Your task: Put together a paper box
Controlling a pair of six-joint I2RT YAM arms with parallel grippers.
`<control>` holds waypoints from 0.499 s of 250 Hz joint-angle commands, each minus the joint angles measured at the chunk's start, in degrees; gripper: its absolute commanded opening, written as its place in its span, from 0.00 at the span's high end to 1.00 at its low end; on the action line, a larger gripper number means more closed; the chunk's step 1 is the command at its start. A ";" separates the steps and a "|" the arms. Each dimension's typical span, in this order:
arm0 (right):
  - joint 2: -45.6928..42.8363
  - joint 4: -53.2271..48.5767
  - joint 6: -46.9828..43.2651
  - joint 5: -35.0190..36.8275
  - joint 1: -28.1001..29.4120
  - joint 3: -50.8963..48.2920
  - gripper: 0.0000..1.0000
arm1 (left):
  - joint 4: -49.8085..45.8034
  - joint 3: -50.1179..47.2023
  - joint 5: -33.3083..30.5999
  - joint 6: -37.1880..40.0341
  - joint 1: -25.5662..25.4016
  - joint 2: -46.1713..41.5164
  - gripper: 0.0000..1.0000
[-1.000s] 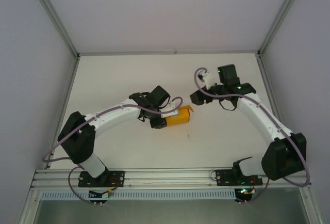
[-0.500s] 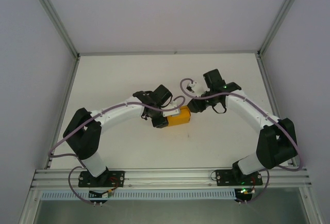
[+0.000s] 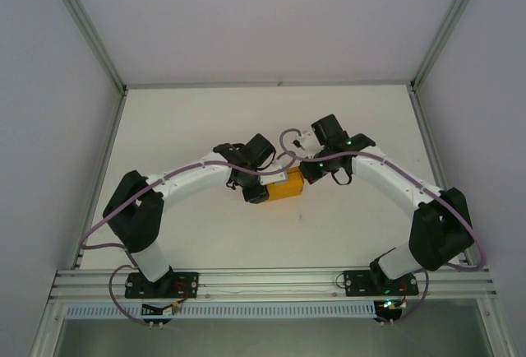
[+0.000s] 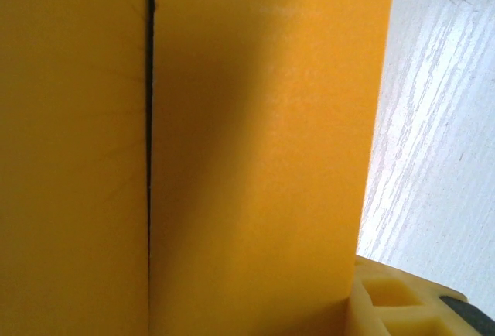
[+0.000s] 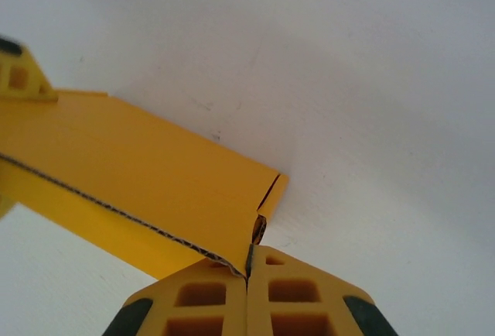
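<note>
The lid's edge gapes [image 5: 116, 212] along the seam while my left gripper is astride the box, so my left gripper needs to open and push on the lid's other corner with closed fingers.
The paper box [image 3: 288, 187] is an orange-yellow folded card box lying on the white table [image 3: 205, 118] at its middle. My left gripper [image 3: 260, 192] is shut on the box's left end. In the left wrist view the box's wall [image 4: 255, 158], with a dark seam, stands close up against one yellow finger [image 4: 402, 305]. My right gripper [image 3: 305, 171] sits at the box's far right corner. In the right wrist view its fingers [image 5: 209, 297] are pressed together, and the tips of the gripper [image 5: 249, 262] touch the corrugated edge of the box's end flap [image 5: 131, 173].
Aluminium frame posts [image 3: 90, 36] and white walls enclose the table on three sides. A rail [image 3: 271, 279] runs along the near edge by the arm bases. Both arms arch toward the middle, their purple cables [image 3: 288, 136] looping above the box.
My right arm has moved down and slightly left and nearer, at the box's right end. The left arm and box have barely shifted.
</note>
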 commanded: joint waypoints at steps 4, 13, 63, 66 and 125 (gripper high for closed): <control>-2.20 4.64 15.70 0.31 2.54 -0.88 1.00 | 0.16 0.33 -0.55 -0.85 0.61 1.40 0.66; -2.80 5.68 18.71 -0.14 2.52 -1.80 1.00 | 0.08 0.37 -0.67 -0.87 0.59 1.49 0.66; -4.48 12.73 24.96 2.84 2.71 -8.24 1.00 | 0.33 0.47 -1.54 -0.95 0.57 1.59 0.66; -4.51 13.25 24.78 3.00 2.74 -8.79 1.00 | 0.39 0.42 -1.55 -0.91 0.56 1.51 0.66; -7.77 22.85 12.72 12.13 5.27 -18.33 1.00 | 1.05 0.17 -1.32 -1.05 0.61 0.88 0.65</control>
